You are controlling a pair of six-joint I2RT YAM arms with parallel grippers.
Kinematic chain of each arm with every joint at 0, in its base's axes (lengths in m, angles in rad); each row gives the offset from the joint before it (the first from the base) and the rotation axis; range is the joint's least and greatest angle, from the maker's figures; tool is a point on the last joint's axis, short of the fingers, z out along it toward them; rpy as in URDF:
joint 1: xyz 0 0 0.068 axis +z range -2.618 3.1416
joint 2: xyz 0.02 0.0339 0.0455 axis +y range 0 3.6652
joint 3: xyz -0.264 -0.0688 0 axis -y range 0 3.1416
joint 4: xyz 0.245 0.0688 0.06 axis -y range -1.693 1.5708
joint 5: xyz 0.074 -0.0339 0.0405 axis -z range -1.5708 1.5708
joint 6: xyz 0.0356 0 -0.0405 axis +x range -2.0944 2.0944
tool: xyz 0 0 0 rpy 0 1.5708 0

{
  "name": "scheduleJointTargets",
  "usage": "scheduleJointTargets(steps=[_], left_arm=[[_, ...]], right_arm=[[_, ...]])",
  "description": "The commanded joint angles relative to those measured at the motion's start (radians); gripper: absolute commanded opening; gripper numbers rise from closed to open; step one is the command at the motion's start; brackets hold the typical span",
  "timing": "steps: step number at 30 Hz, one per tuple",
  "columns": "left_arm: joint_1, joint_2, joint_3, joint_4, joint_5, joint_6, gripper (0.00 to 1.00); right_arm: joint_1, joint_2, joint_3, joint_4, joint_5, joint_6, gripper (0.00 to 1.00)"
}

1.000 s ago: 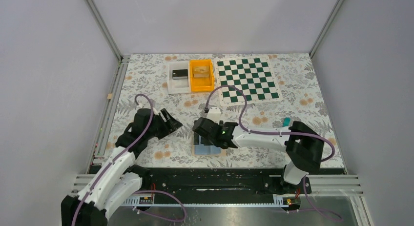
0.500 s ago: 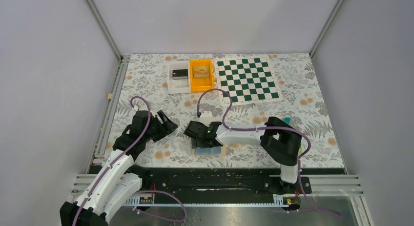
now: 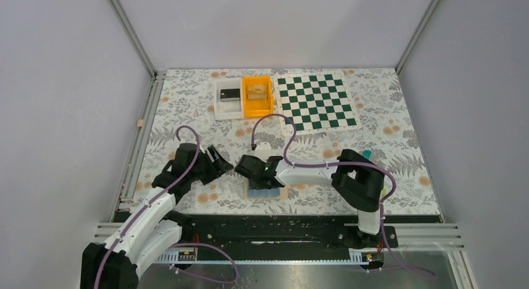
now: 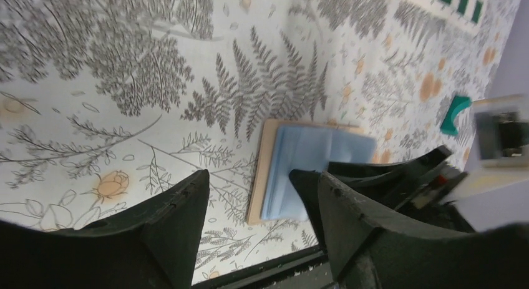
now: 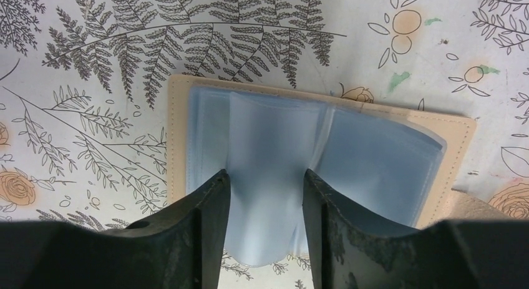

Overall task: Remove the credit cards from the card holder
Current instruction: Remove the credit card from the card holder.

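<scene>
I should bring my left gripper in at the leaf's edge (image 5: pixel 230 136) to help open it, because the blue sleeve leaf (image 5: pixel 272 145) at my right gripper covers the sleeve underneath.
The card holder (image 3: pixel 279 192) lies open on the floral table near its front edge, with a tan border and light-blue sleeves (image 5: pixel 387 151). No credit cards can be made out in the sleeves. My right gripper (image 3: pixel 244 169) hovers over the holder's left part. In the right wrist view its jaws (image 5: pixel 266 176) stand apart on either side of a raised blue sleeve leaf; a grip on it does not show. My left gripper (image 3: pixel 218 159) is open just left of the holder. The holder (image 4: pixel 312 158) lies beyond its empty fingertips (image 4: pixel 256 198).
At the back stand a white tray (image 3: pixel 226 109) with a dark block, an orange bin (image 3: pixel 257 105) and a green chessboard mat (image 3: pixel 316 102). A small teal object (image 3: pixel 366 155) lies beside the right arm. The black front rail runs just below the holder.
The right gripper's jaws have narrowed around the blue sleeve leaf after shifting slightly left over the holder. The left gripper has moved right, closer to the holder.
</scene>
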Motion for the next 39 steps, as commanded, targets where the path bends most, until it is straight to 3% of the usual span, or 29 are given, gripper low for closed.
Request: scheduleJointTargets(steps=[1, 7, 11, 14, 23, 33, 39], left_arm=[[0.002, 0.065, -0.058, 0.135, 0.130, -0.032, 0.63], [-0.010, 0.174, -0.063, 0.198, 0.205, -0.024, 0.58], [-0.014, 0.185, -0.059, 0.193, 0.189, -0.026, 0.57], [-0.012, 0.168, -0.022, 0.129, 0.111, -0.008, 0.58], [-0.002, 0.016, -0.023, 0.059, -0.001, -0.003, 0.61], [0.003, 0.012, -0.030, 0.057, 0.012, 0.002, 0.61], [0.002, 0.022, -0.036, 0.073, 0.034, 0.002, 0.61]], right_arm=[[0.010, -0.004, -0.033, 0.017, -0.007, 0.019, 0.49], [0.010, -0.039, -0.082, 0.066, -0.013, 0.026, 0.37], [0.010, -0.065, -0.072, 0.053, -0.013, 0.019, 0.57], [0.009, -0.086, -0.053, 0.046, -0.011, 0.012, 0.65], [0.012, -0.016, 0.020, -0.002, -0.020, 0.023, 0.76], [0.013, 0.036, 0.031, -0.025, -0.021, 0.027, 0.72], [0.013, 0.027, 0.003, -0.004, -0.033, 0.032, 0.53]])
